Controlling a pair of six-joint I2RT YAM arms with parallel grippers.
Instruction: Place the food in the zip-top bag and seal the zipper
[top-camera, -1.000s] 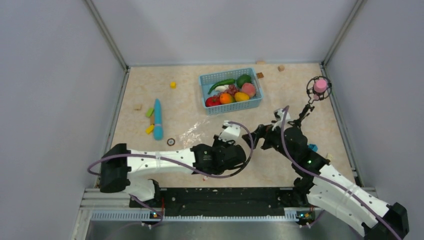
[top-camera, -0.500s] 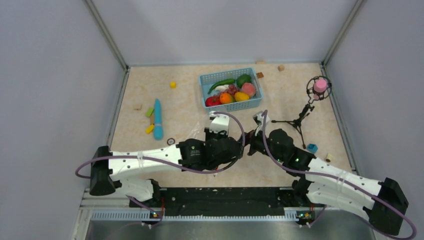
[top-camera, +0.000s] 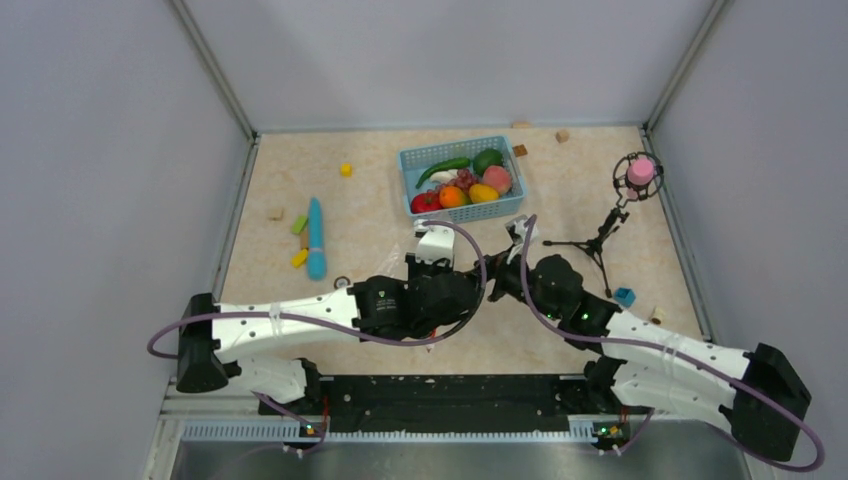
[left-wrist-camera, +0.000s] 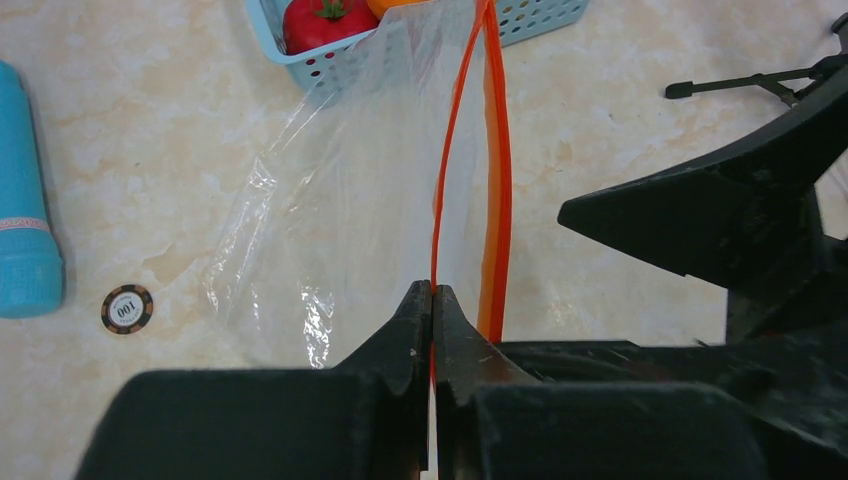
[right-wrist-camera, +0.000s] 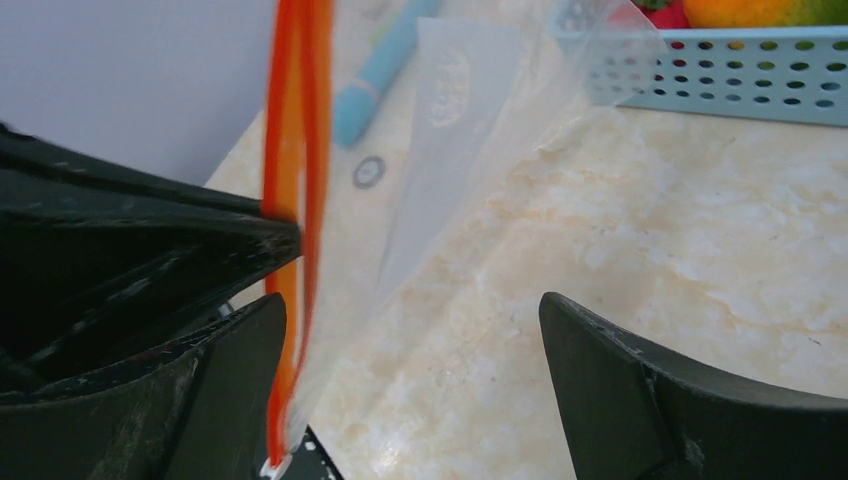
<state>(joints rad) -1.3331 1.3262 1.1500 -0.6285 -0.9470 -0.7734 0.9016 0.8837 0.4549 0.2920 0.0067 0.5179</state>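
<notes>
I should take one zipper side (left-wrist-camera: 438, 225) again with my left gripper and pull the bag's opening wide before food goes in, because the zipper's sides hang close together and leave a narrow opening (left-wrist-camera: 467, 170).
The food (top-camera: 462, 184), a tomato (left-wrist-camera: 320, 18), orange, mango, peppers, grapes and peach, lies in a light-blue mesh basket (top-camera: 406, 180). The zip-top bag (left-wrist-camera: 340, 190) hangs clear and crinkled in front of the basket, its mouth standing open. My left gripper (left-wrist-camera: 433, 292) is shut on one side of the orange-red zipper (left-wrist-camera: 497, 150). The other side runs free just to the right. My right gripper (right-wrist-camera: 410, 300) is open beside the bag (right-wrist-camera: 470, 130), and the zipper (right-wrist-camera: 295, 110) hangs next to its left finger. The top view hides the bag under both wrists.
A long light-blue stick (top-camera: 316, 238) and small blocks (top-camera: 298, 258) lie to the left, with a round black token (left-wrist-camera: 127, 308) near the bag. A black tripod (top-camera: 598, 236) with a pink-topped head (top-camera: 640, 172) stands at the right, and a blue block (top-camera: 624, 296) lies by it.
Both wrists have shifted left and toward the basket. The right gripper has swung in close beside the left one. The bag, in sight beside the left gripper before, is now under the wrists.
</notes>
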